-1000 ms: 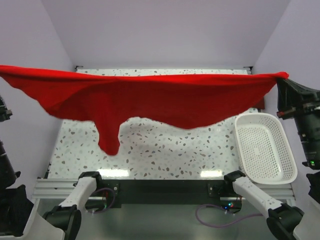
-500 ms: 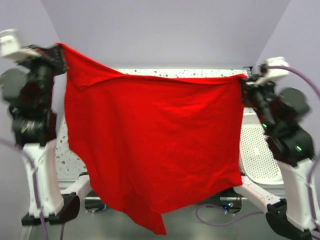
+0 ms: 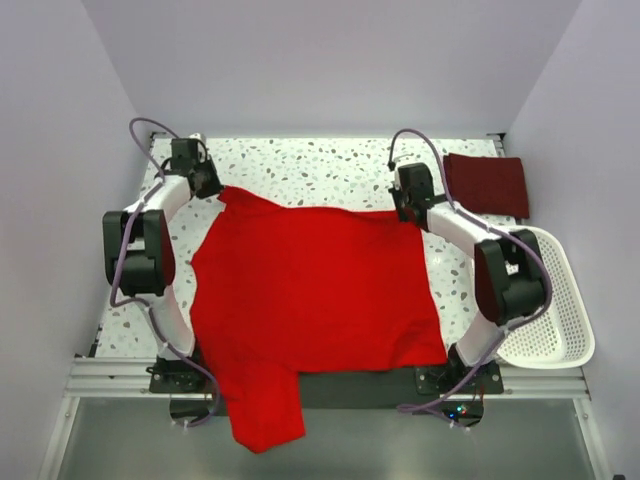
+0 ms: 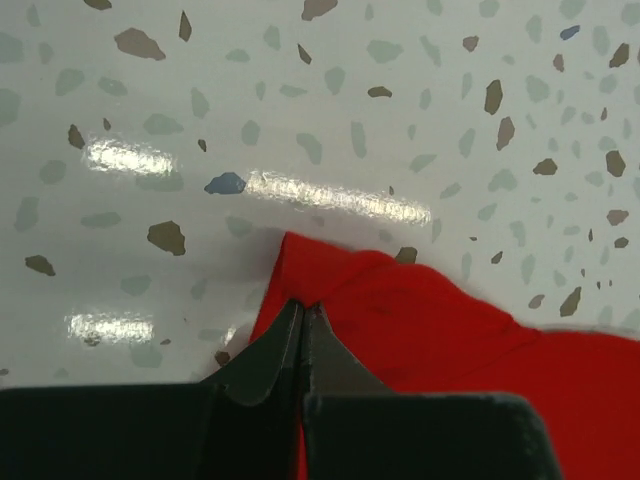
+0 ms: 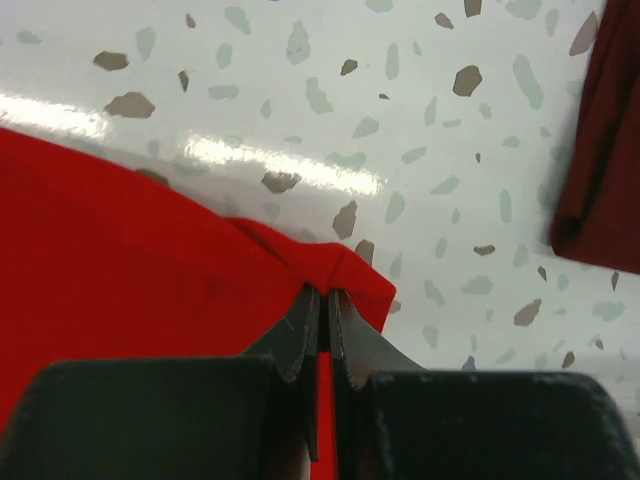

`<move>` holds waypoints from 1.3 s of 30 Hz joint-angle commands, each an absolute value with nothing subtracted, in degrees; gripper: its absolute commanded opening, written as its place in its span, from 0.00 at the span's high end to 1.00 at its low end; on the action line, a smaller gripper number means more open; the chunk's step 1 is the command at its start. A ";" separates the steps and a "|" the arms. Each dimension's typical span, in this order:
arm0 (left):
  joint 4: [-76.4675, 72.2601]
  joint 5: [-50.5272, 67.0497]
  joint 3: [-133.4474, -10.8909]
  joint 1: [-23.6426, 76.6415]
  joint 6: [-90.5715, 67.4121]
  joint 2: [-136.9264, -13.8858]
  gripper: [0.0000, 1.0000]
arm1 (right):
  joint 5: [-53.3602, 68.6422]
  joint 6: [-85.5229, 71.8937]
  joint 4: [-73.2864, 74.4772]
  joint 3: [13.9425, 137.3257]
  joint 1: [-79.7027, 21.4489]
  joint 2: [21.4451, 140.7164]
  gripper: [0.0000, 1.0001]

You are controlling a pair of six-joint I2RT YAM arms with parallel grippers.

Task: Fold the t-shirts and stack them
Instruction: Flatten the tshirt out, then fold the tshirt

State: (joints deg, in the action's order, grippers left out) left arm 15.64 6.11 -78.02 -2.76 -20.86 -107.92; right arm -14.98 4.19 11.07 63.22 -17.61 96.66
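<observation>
Next, I ease my left gripper back, since the red t-shirt's far edge (image 3: 312, 209) slants toward my right gripper, which meanwhile pulls its corner toward the dark maroon t-shirt (image 3: 485, 186).
The bright red t-shirt (image 3: 310, 290) lies spread flat on the speckled table (image 3: 300, 165), one sleeve hanging over the near edge. My left gripper (image 3: 212, 187) is shut on its far left corner (image 4: 330, 285), a little above the table surface. My right gripper (image 3: 405, 212) is shut on its far right corner (image 5: 350, 275), also low on the table. The dark maroon t-shirt (image 3: 486, 184) lies folded at the far right; its edge (image 5: 605, 150) shows in the right wrist view.
A white slatted basket (image 3: 550, 300) stands at the right edge of the table, behind my right arm. Lavender walls close in the far side and both flanks.
Both arms swung the red t-shirt from stretched high in the air down onto the table, where it now lies flat. Both grippers stayed shut on its corners.
</observation>
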 commanded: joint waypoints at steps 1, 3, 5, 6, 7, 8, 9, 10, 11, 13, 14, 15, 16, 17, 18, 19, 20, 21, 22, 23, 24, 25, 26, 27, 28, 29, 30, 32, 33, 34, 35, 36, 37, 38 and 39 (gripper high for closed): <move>9.06 8.00 -84.54 -2.46 -22.50 -109.59 1.00 | -13.63 4.66 2.11 70.99 -13.98 100.71 1.00; 9.14 8.87 -86.39 -2.55 -23.02 -112.67 1.00 | -11.96 4.31 3.07 72.94 -11.97 104.49 1.00; 9.23 9.84 -89.29 -2.37 -23.38 -115.38 1.00 | -10.47 4.22 3.95 75.93 -10.38 107.73 1.00; 9.58 10.19 -90.34 -2.20 -23.73 -116.18 1.00 | -9.94 4.13 4.48 77.07 -9.85 108.80 1.00; 9.93 10.72 -92.44 -2.11 -23.99 -116.97 1.00 | -9.15 3.96 4.92 79.34 -9.41 110.03 1.00; 10.28 11.85 -93.50 -2.11 -24.34 -118.64 1.00 | -7.84 3.87 6.40 80.67 -8.62 111.00 1.00; 10.81 12.39 -94.39 -2.11 -25.04 -119.26 1.00 | -7.56 3.69 7.02 81.90 -8.09 113.01 1.00; 10.98 12.83 -96.05 -2.20 -25.31 -119.88 1.00 | -7.47 3.08 7.55 83.92 -7.65 113.81 1.00; 11.16 12.92 -96.67 -2.20 -25.57 -120.67 1.00 | -7.38 2.90 8.43 84.89 -7.04 114.51 1.00; 11.95 12.66 -98.86 -2.20 -25.84 -121.46 1.00 | -7.30 1.94 9.31 87.09 -6.33 116.19 1.00; 12.21 12.40 -99.49 -2.11 -25.93 -121.90 1.00 | -6.95 1.67 9.49 87.62 -5.81 116.63 1.00; 12.65 12.31 -100.28 -2.11 -25.93 -121.90 1.00 | -5.90 1.23 9.49 88.06 -5.54 117.41 1.00; 12.92 12.22 -100.54 -2.02 -26.01 -122.17 1.00 | -5.28 1.06 10.10 89.37 -5.19 117.94 1.00; 13.27 12.39 -100.72 -2.11 -26.10 -122.25 1.00 | -5.01 1.05 11.59 90.08 -5.01 118.38 1.00; 14.14 12.65 -100.72 -1.94 -26.36 -122.17 1.00 | -5.01 0.97 12.12 90.70 -5.10 118.65 1.00; 14.59 12.83 -100.46 -1.85 -26.54 -121.91 1.00 | -4.92 0.88 12.74 91.23 -5.10 118.91 1.00; 14.94 13.70 -100.11 -1.67 -26.80 -121.12 1.00 | -5.01 0.62 13.79 91.32 -5.10 118.74 1.00; 15.55 14.15 -98.98 -1.50 -27.33 -120.59 1.00 | -5.01 0.44 14.15 91.14 -5.10 118.39 1.00; 15.82 14.41 -98.27 -1.23 -27.59 -119.80 1.00 | -5.01 0.44 14.41 90.71 -5.01 117.52 1.00; 16.08 14.07 -97.39 -0.80 -27.77 -118.05 1.00 | -5.10 0.44 15.28 90.44 -4.92 116.81 1.00; 17.22 13.89 -95.99 -0.62 -27.95 -117.08 1.00 | -5.10 0.44 15.73 90.18 -4.83 116.20 1.00; 18.18 13.54 -95.37 -0.44 -28.21 -115.16 1.00 | -5.18 0.44 16.52 89.57 -4.75 115.58 1.00; 19.06 13.27 -94.84 -0.44 -28.47 -114.01 1.00 | -5.19 0.44 17.05 89.30 -4.49 114.36 1.00; 20.73 13.27 -93.35 -0.44 -29.00 -112.86 1.00 | -5.19 0.61 17.49 88.86 -4.40 113.82 1.00; 21.44 13.01 -92.38 -0.44 -29.44 -110.33 1.00 | -5.27 0.70 18.01 88.68 -4.31 113.30 1.00; 22.05 12.05 -91.24 -0.53 -29.79 -108.82 1.00 | -5.62 1.05 19.06 88.51 -4.13 112.42 1.00; 22.93 11.61 -88.79 -0.44 -30.23 -107.33 1.00 | -5.80 1.32 19.59 87.98 -4.04 111.89 1.00; 24.07 9.68 -86.76 -0.44 -30.15 -103.28 1.00 | -6.50 1.67 20.83 87.45 -3.96 110.92 1.00; 26.69 8.80 -85.44 -0.53 -29.97 -102.14 1.00 | -6.85 1.67 21.18 86.93 -3.96 109.87 1.00; 27.50 8.27 -84.39 -0.53 -29.97 -99.78 1.00 | -6.94 1.58 21.62 86.49 -3.96 109.34 1.00; 28.29 8.52 -82.29 -0.53 -29.80 -98.62 1.00 | -7.12 1.50 21.88 86.14 -3.96 108.73 1.00; 28.91 8.61 -81.31 -0.44 -29.97 -97.57 1.00 | -7.12 0.89 22.06 85.52 -3.96 107.76 1.00; 29.26 8.79 -80.25 -0.44 -30.06 -95.56 1.00 | -7.03 0.44 22.32 85.17 -3.96 107.06 1.00; 30.14 9.49 -79.29 -0.44 -30.32 -94.58 1.00 | -6.77 0.44 23.02 84.73 -3.96 106.53 1.00; 30.84 9.41 -77.71 -0.44 -30.84 -93.70 1.00 | -6.42 0.44 23.03 83.60 -3.96 105.22 1.00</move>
State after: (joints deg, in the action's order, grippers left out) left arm 27.09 9.80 -80.90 -0.32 -29.34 -97.14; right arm -6.26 1.08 21.45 85.43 -4.27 110.17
